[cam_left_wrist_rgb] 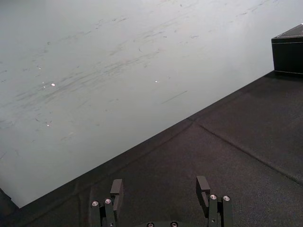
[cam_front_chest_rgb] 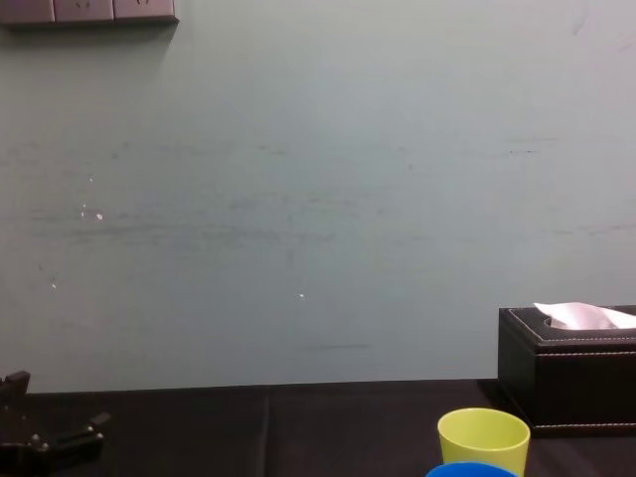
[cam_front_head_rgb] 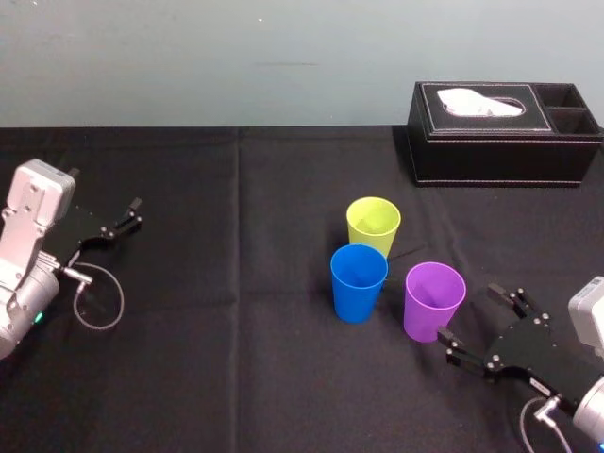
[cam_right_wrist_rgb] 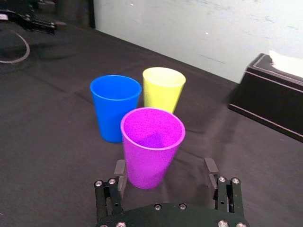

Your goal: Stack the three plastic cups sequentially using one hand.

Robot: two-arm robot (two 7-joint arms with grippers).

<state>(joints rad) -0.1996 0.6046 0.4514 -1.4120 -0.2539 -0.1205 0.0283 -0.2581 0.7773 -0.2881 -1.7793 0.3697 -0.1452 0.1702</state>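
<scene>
The purple cup (cam_right_wrist_rgb: 152,147) gets thinner down to a narrow base (cam_right_wrist_rgb: 145,180), so it will sink into the yellow-green cup, with part of the purple cup still showing, when the robot lowers it.
Three plastic cups stand upright and apart near the table's middle: yellow-green (cam_front_head_rgb: 373,225) farthest back, blue (cam_front_head_rgb: 359,281) in front of it, purple (cam_front_head_rgb: 434,300) to the right. My right gripper (cam_front_head_rgb: 470,315) sits low at the purple cup's near-right side and is open. In the right wrist view the purple cup (cam_right_wrist_rgb: 151,146) stands at the mouth of the right gripper (cam_right_wrist_rgb: 165,169), nothing gripped, with the blue cup (cam_right_wrist_rgb: 115,106) and yellow-green cup (cam_right_wrist_rgb: 163,88) behind it. My left gripper (cam_front_head_rgb: 126,217) rests far left, open and empty.
A black leather tissue box (cam_front_head_rgb: 505,142) stands at the back right, behind the cups. A grey cable loop (cam_front_head_rgb: 99,302) lies by the left arm. Black cloth covers the table (cam_front_head_rgb: 236,377), and a pale wall runs along its far edge.
</scene>
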